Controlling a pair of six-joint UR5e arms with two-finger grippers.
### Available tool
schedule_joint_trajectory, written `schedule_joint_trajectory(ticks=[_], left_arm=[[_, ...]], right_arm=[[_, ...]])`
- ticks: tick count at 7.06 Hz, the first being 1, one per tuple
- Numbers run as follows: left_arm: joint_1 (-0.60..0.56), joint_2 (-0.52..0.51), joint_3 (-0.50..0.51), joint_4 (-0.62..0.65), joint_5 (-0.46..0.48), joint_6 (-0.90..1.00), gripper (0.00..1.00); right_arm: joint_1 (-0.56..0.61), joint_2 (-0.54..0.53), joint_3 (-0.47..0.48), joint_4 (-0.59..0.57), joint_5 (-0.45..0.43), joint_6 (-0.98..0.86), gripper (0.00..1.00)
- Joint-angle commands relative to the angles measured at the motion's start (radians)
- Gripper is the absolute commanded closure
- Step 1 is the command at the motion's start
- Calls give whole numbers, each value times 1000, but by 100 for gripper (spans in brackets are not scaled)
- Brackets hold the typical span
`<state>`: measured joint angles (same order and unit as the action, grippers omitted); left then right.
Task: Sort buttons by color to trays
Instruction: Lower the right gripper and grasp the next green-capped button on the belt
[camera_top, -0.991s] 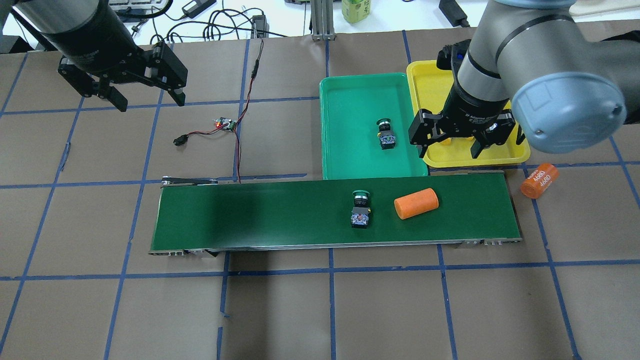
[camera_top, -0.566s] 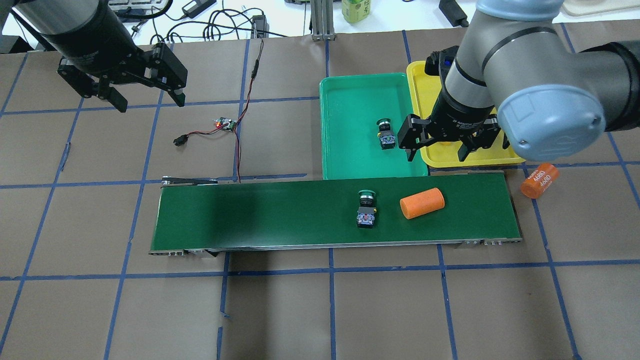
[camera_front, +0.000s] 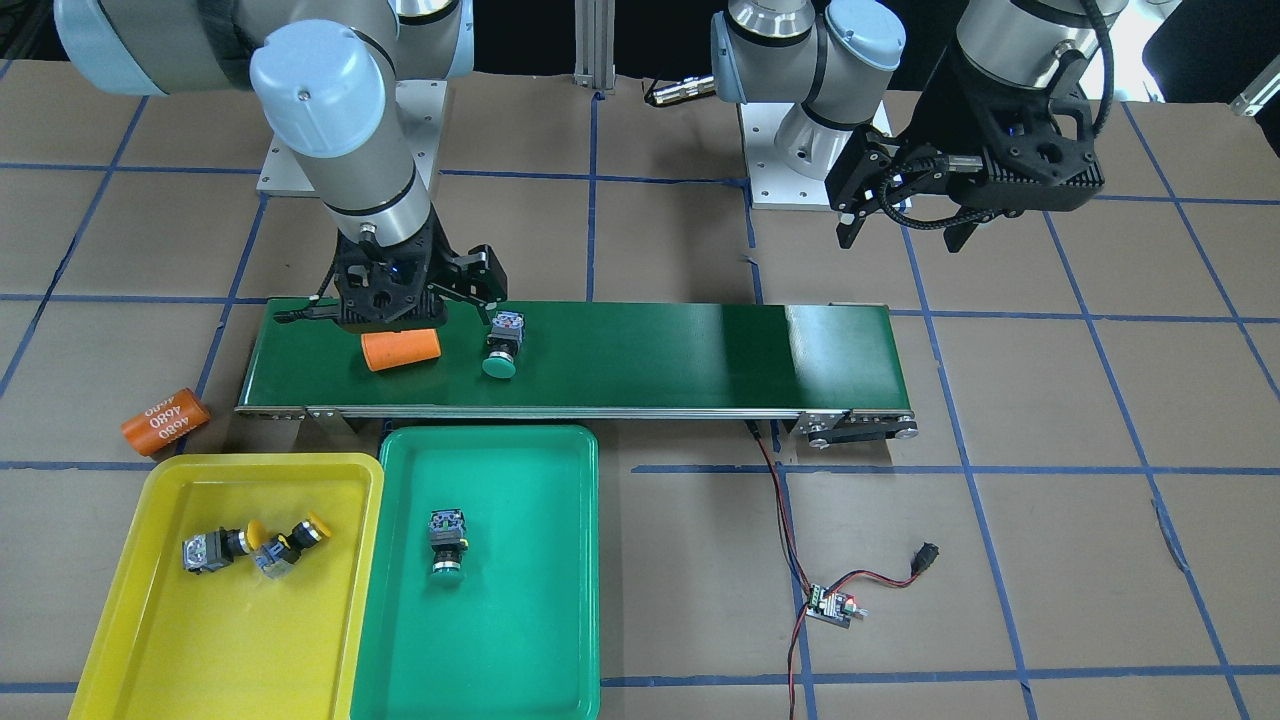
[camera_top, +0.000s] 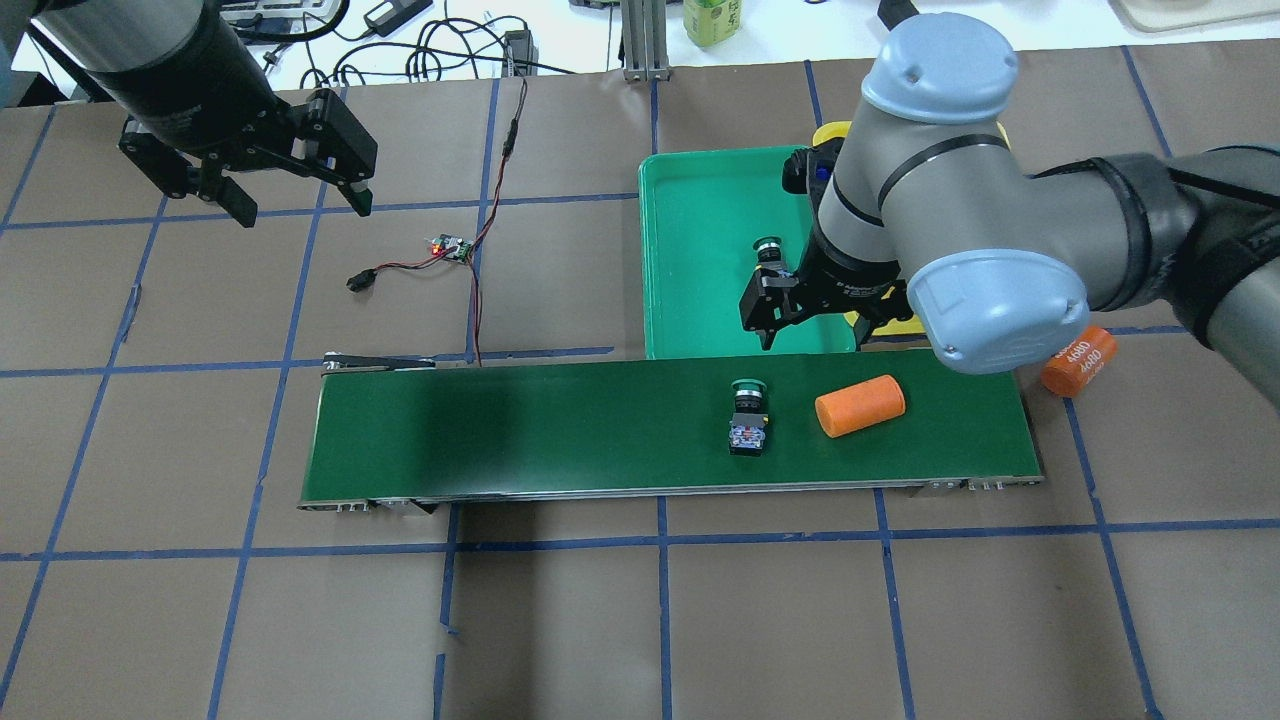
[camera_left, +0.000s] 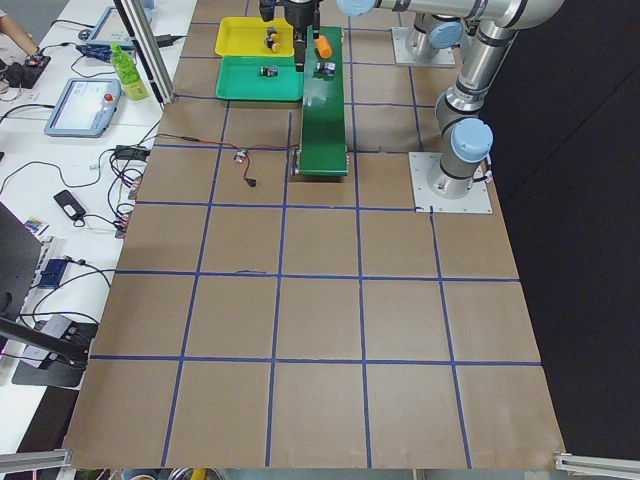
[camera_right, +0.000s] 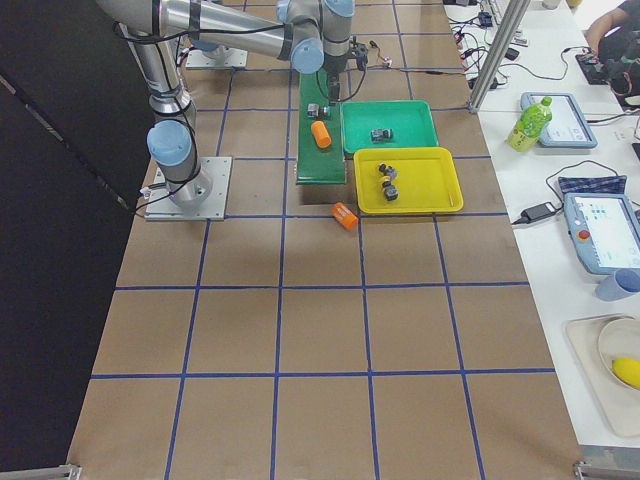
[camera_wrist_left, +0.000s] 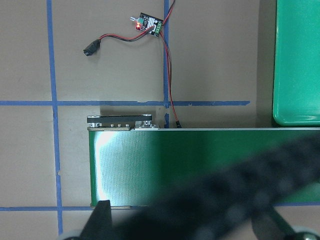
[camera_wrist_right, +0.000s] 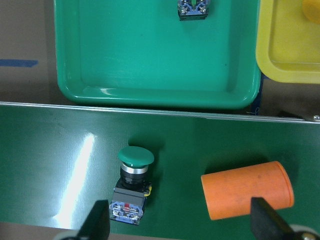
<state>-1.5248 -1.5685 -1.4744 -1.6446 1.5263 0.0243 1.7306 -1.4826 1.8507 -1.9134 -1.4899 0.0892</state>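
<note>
The belt's orange cylinder (camera_front: 401, 349) will ride off the end of the belt after I put down the green button, because another orange cylinder (camera_front: 164, 421) is lying off that end.
A green-capped button (camera_top: 748, 415) (camera_wrist_right: 132, 185) lies on the dark-green conveyor belt (camera_top: 550, 425). Another green button (camera_front: 446, 545) lies in the green tray (camera_front: 520, 620). Two yellow buttons (camera_front: 215, 548) (camera_front: 290, 540) rest in the yellow tray (camera_front: 200, 640). My right gripper (camera_top: 815, 325) (camera_wrist_right: 182, 225) hangs open and empty over the green tray's edge beside the belt, just above the belt's button. My left gripper (camera_top: 300, 205) (camera_front: 905, 230) hovers open and empty past the belt's other end.
An orange cylinder (camera_top: 860, 405) (camera_wrist_right: 247, 189) lies on the belt right beside the green button. A second orange cylinder printed 4680 (camera_top: 1085, 355) sits on the table off the belt's end. A small circuit board with wires (camera_top: 450, 247) lies near the belt.
My right gripper has moved from over the yellow tray leftward to the green tray's edge by the belt. The belt's button and orange cylinder have drifted slightly right. The left arm stayed still.
</note>
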Motion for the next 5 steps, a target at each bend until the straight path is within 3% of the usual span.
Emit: schedule_joint_trajectory(ticks=[1,5], left_arm=[[0,4,-3,0,0,0,0],[-3,7,-6,-1,3,0,0]], right_arm=[[59,63,4,-41,-16,94,0],[58,107,54,-38,-24,152,0]])
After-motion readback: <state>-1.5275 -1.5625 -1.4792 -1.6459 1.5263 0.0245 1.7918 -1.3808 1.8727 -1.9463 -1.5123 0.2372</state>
